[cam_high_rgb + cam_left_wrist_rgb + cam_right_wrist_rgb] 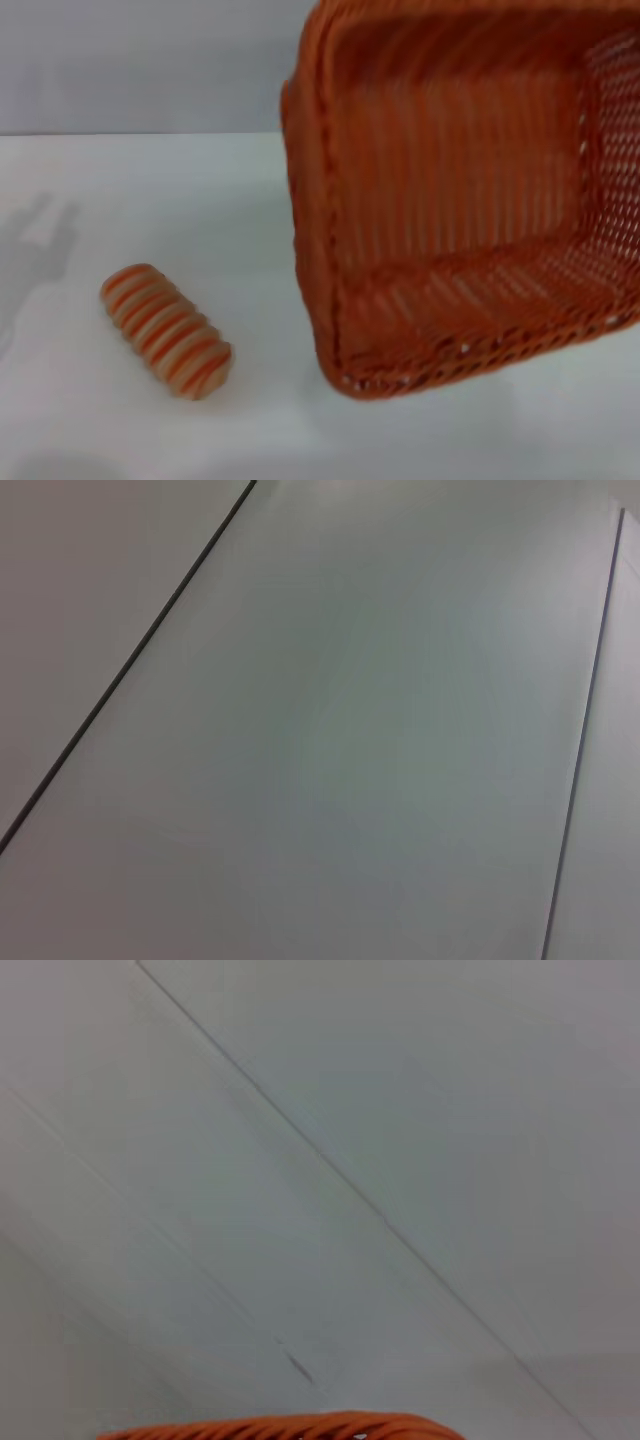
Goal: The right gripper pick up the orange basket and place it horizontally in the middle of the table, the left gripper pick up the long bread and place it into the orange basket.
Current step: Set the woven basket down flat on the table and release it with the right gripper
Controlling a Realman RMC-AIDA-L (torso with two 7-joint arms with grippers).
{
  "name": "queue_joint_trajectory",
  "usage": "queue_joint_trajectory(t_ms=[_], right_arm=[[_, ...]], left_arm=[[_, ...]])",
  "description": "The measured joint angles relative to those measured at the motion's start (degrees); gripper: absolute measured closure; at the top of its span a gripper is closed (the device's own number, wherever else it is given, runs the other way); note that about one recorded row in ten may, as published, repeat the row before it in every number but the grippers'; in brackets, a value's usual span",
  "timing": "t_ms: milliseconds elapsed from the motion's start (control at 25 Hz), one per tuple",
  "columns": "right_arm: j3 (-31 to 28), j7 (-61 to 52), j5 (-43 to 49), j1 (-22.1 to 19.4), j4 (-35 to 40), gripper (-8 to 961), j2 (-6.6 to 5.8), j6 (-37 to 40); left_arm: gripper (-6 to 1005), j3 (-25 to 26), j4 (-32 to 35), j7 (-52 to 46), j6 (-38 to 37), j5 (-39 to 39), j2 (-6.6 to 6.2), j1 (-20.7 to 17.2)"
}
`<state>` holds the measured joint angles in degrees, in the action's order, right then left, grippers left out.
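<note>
The orange basket is hanging high and its lower rim (490, 360) is at a slant, so the robot's right gripper should turn the basket level and bring it down to the middle of the table.
The orange basket (460, 200) fills the right half of the head view, raised off the table and tilted so that its open inside faces the camera. Its lower corner hangs just over the white table (150, 190). A strip of the basket's braided rim (290, 1427) shows at the edge of the right wrist view. The long bread (166, 330), striped orange and cream, lies at an angle on the table to the left of the basket and apart from it. Neither gripper shows in any view.
A grey wall (130, 60) stands behind the table. On the far left of the tabletop lies a faint arm-shaped shadow (40, 250). The left wrist view shows only grey wall panels (350, 730) with dark seams.
</note>
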<state>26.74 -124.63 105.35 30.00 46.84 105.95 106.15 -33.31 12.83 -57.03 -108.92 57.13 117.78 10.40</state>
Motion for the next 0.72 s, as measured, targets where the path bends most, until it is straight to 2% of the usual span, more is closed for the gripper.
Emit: queue_joint_trajectory(t_ms=[200, 320, 720], right_arm=[[-1.84, 0.00, -6.26, -1.48, 0.23, 741, -0.26, 0.88], [-2.13, -0.37, -9.48, -2.44, -0.03, 741, 0.00, 0.87], [-3.46, -2.19, -9.78, -2.82, -3.10, 741, 0.40, -0.67]], left_arm=[[567, 0.00, 0.13, -0.01, 0.06, 0.00, -0.09, 0.10], [567, 0.00, 0.25, -0.05, 0.06, -0.11, -0.10, -0.04], [567, 0.09, 0.44, -0.14, -0.27, -0.28, -0.10, -0.37]])
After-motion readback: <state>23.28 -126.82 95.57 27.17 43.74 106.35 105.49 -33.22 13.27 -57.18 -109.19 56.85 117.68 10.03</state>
